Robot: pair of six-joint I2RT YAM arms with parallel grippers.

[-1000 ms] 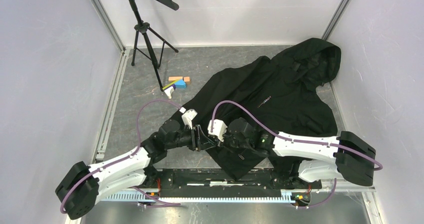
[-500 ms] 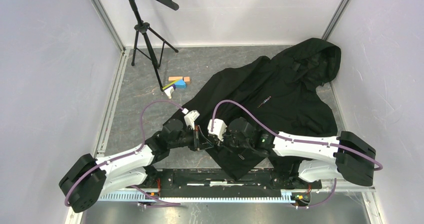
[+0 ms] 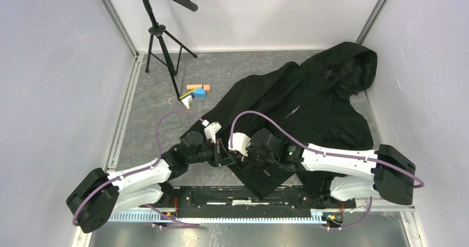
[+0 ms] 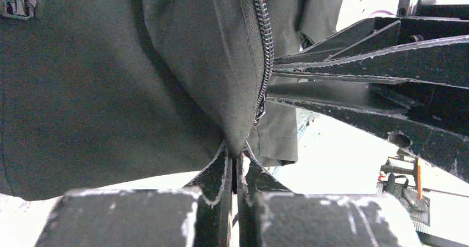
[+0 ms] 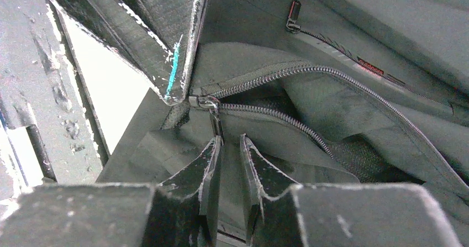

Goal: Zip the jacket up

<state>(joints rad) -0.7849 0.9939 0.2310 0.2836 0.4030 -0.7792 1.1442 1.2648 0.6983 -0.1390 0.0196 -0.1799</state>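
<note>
Next, my right gripper opens its fingers wider and closes them around the pull tab [image 5: 217,124], because it hangs against a finger, outside the narrow gap [image 5: 232,143].
The black hooded jacket [image 3: 309,98] lies spread across the middle and right of the table, its lower hem toward the arms. My left gripper [image 3: 224,154] is shut on the jacket's hem [image 4: 243,131], just below the end of the zipper teeth [image 4: 265,48]. My right gripper [image 3: 239,154] faces it from the right, and its jaws stand a narrow gap apart [image 5: 229,142]. The zipper slider [image 5: 206,101] sits at the bottom of the open zip. Its pull tab [image 5: 215,122] hangs against the tip of my right gripper's left finger. Above the slider the two rows of teeth spread apart.
A black tripod stand [image 3: 160,37] stands at the back left. Small coloured blocks [image 3: 196,90] lie beside the jacket's left edge. A pocket zip pull [image 5: 293,15] shows on the jacket. White walls close in on both sides.
My left gripper has closed on the hem and its arm has shifted slightly right. My right gripper has gone from shut to a narrow gap at the pull tab.
</note>
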